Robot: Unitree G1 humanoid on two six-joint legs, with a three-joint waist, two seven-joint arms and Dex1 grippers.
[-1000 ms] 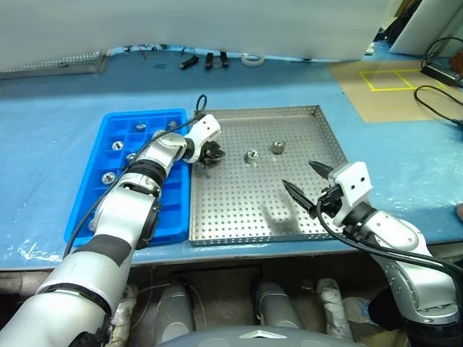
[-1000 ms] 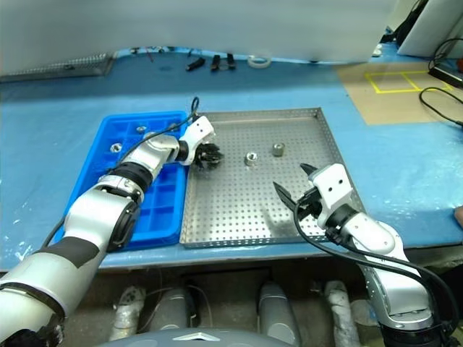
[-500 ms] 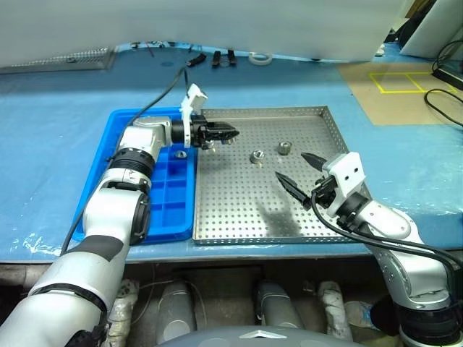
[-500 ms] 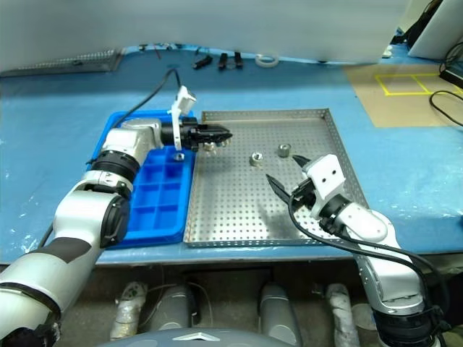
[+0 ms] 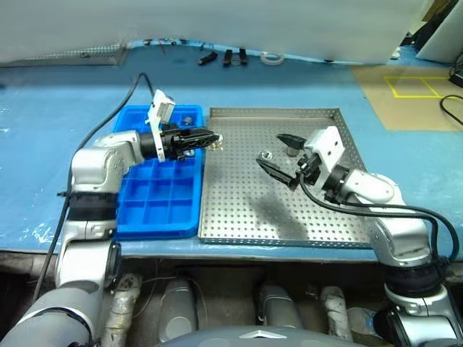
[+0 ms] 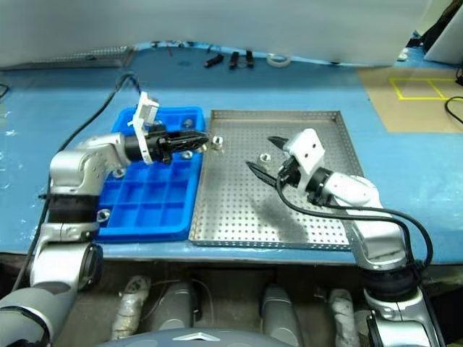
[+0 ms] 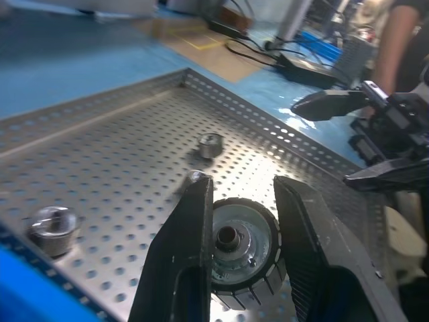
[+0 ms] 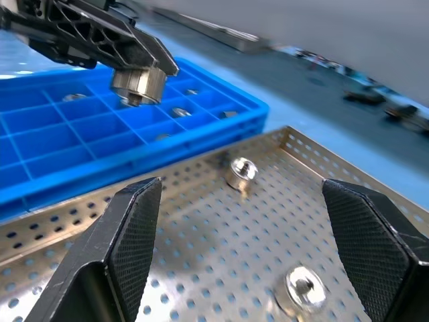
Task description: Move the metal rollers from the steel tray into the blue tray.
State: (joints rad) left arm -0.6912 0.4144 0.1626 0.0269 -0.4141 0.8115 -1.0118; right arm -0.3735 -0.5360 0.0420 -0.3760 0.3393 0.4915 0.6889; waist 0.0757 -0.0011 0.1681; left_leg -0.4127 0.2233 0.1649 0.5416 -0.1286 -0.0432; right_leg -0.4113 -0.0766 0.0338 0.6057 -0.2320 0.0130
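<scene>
I keep moving my left gripper there and let go inside one compartment, since both fingers are square on the roller's ribbed side (image 7: 249, 294) and empty compartments are open in the blue tray (image 5: 160, 170).
My left gripper (image 5: 207, 137) is shut on one of the metal rollers (image 7: 234, 243), a ribbed silver cylinder with a dark centre. It holds the roller level in the air over the seam between the blue tray (image 5: 155, 211) and the steel tray (image 5: 289, 225). Another roller (image 5: 217, 142) lies on the steel tray just beyond its tips, and two more (image 5: 266, 155) lie mid-tray. My right gripper (image 5: 279, 153) hangs open above those two, empty. Several rollers (image 8: 179, 112) sit in the blue tray's compartments.
Small black tools (image 5: 226, 56) and a tape roll (image 5: 273, 58) lie at the table's back edge. A yellow-taped brown mat (image 5: 412, 88) is at the back right. A black cable (image 5: 108, 123) runs off my left wrist. A person (image 7: 402, 33) stands beyond the table.
My left gripper has lifted the roller off the steel tray and drawn back left to the blue tray's edge. My right gripper rose and moved left over the tray's middle. The camera also shifted.
</scene>
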